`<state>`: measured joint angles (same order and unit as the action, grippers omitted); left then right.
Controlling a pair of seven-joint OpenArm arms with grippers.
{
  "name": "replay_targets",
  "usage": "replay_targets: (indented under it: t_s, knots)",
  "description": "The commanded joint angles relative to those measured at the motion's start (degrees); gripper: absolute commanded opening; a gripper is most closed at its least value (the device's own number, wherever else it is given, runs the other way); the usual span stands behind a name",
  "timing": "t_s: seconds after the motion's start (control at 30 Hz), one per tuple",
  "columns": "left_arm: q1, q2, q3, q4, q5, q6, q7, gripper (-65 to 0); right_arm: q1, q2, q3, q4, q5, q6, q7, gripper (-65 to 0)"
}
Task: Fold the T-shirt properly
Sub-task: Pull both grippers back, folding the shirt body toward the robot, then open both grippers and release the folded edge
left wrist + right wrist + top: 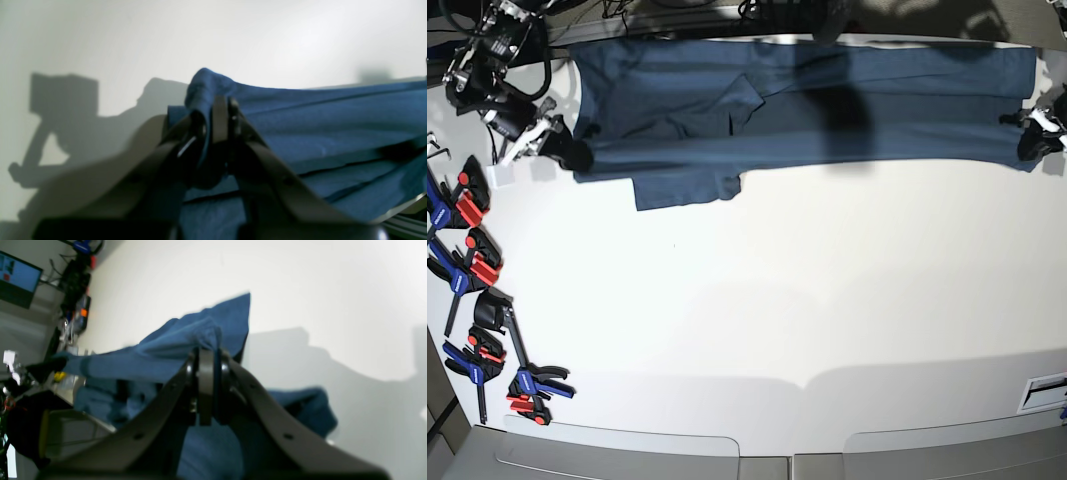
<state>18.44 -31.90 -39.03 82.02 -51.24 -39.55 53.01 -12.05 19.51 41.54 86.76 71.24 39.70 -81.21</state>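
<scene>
The T-shirt's held edge (827,160) is straight from gripper to gripper, so my left gripper keeps lowering it until it rests on the layer (987,85) below, then lets go.
The dark navy T-shirt (807,110) is stretched wide across the far side of the white table. In the base view my right gripper (575,155) is at the far left, shut on the shirt's left end. My left gripper (1025,140) is at the far right, shut on the right end. In the left wrist view the left gripper (217,113) pinches a bunched fold of the T-shirt (333,126). In the right wrist view the right gripper (208,363) pinches a bunch of the T-shirt (160,353). A sleeve (687,185) lies flat on the table below the held edge.
Several red, blue and black clamps (472,265) lie along the table's left edge. Cables and equipment (497,50) sit at the far left corner. A monitor (16,278) shows in the right wrist view. White table surface (777,320) spans the front.
</scene>
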Motion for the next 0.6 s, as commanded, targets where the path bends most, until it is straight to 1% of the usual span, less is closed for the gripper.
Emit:
replay_targets:
  t_s: [0.0,0.33,0.47,0.57]
  knots:
    - [-0.15,-1.46,-0.70,1.07,-0.94,-0.33,0.04,-65.0,-0.17,1.09,0.50,1.05,1.38,0.30,1.21,-65.0]
    - [0.00,-1.46,-0.70,1.05,-0.92,-0.33,6.80,-65.0,-4.02,1.09,0.50,1.05,0.72,0.30,1.21,-65.0]
    - [1.46,-1.46,-0.70,1.05,-0.94,-0.33,6.91,-65.0,-4.17,0.94,0.46,1.03,-2.51,0.30,1.21,-65.0]
    - [2.71,-1.44,-0.70,1.05,-0.90,-0.33,5.62,-65.0,-4.15,0.96,0.46,1.03,-4.35,0.30,1.21,-65.0]
